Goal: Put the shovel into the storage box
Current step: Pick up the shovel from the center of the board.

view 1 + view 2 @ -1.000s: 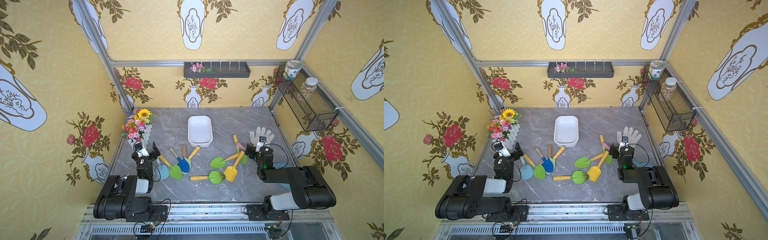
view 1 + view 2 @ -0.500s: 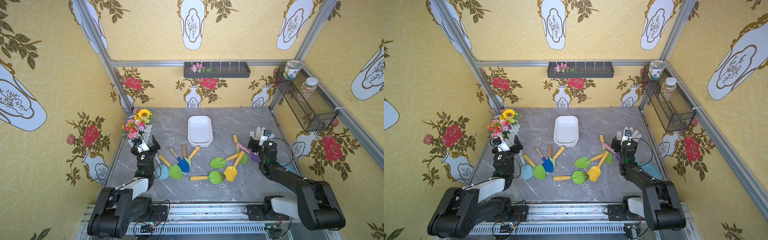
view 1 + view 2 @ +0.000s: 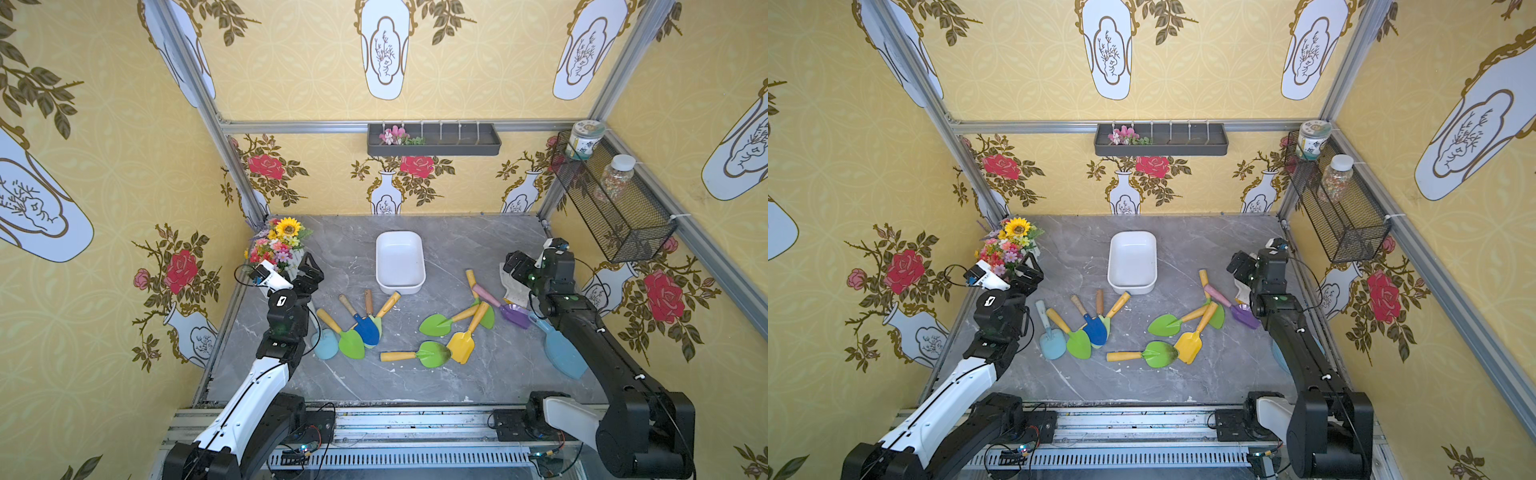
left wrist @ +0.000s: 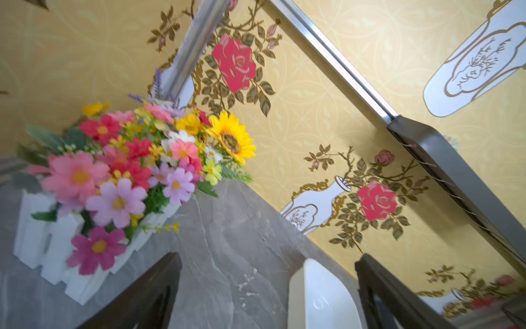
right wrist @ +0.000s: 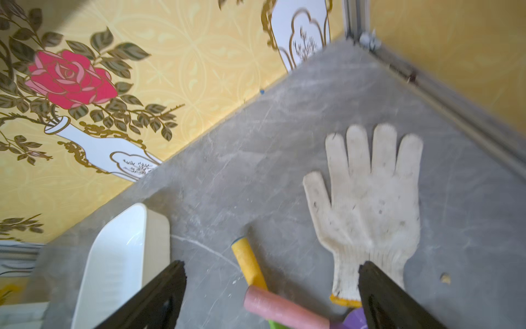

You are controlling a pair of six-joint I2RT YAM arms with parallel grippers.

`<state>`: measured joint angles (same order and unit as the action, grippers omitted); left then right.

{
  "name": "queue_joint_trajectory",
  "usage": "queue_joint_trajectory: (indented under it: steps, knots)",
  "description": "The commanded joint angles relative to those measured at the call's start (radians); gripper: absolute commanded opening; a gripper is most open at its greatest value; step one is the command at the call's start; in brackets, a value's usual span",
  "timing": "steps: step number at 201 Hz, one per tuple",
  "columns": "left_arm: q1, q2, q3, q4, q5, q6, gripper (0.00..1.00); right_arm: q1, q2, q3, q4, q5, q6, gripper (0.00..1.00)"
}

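Note:
I should first lift the yellow shovel (image 3: 471,329) off with my right gripper, because its handle lies across a green shovel's handle (image 3: 479,310) on my right gripper's side.
The storage box (image 3: 400,262) (image 3: 1132,259) is a white tub, empty, at the table's middle back. In front of it lie several shovels in two heaps: a blue shovel (image 3: 365,326) among green ones on the left, a yellow shovel (image 3: 462,343) and a purple shovel with a pink handle (image 3: 505,307) on the right. My left gripper (image 3: 311,268) (image 4: 268,256) is open and empty over bare table beside the flowers; the storage box (image 4: 321,299) shows between its fingers. My right gripper (image 3: 513,266) (image 5: 273,263) is open and empty above the pink handle (image 5: 284,309) and a yellow handle (image 5: 248,263).
A white flower box (image 3: 278,249) stands at the back left by my left gripper. A white glove (image 5: 367,199) lies under my right gripper. A light blue scoop (image 3: 559,349) lies beneath the right arm. A dark grey tray (image 3: 434,143) and a wire basket (image 3: 615,208) hang on the walls.
Both arms have risen, carrying the grippers higher above the table. Both grippers stay open. No shovel has moved.

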<state>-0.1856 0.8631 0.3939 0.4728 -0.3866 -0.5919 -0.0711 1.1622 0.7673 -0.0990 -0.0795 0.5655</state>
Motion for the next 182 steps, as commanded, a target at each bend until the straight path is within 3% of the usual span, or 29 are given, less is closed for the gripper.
queue_joint_trajectory:
  steps: [1,32,63,107,143,182]
  knots:
    - [-0.001,0.002,0.032,-0.116,0.248,-0.109,1.0,-0.01,0.002,0.017,-0.091,-0.234,0.091,0.97]
    - [-0.016,0.022,0.056,-0.235,0.403,-0.177,0.97,0.001,-0.014,0.044,-0.163,-0.337,0.048,0.97]
    - [-0.081,0.026,0.051,-0.308,0.493,-0.226,0.91,0.1,-0.049,0.08,-0.314,-0.246,-0.005,0.98]
    - [-0.325,0.101,0.074,-0.378,0.393,-0.256,0.87,0.241,-0.115,0.078,-0.467,-0.049,0.0,0.97]
    - [-0.456,0.221,0.133,-0.365,0.327,-0.279,0.87,0.292,-0.129,0.071,-0.541,0.04,0.04,0.91]
    - [-0.547,0.349,0.225,-0.361,0.291,-0.273,0.87,0.409,-0.067,0.086,-0.641,0.236,0.105,0.86]
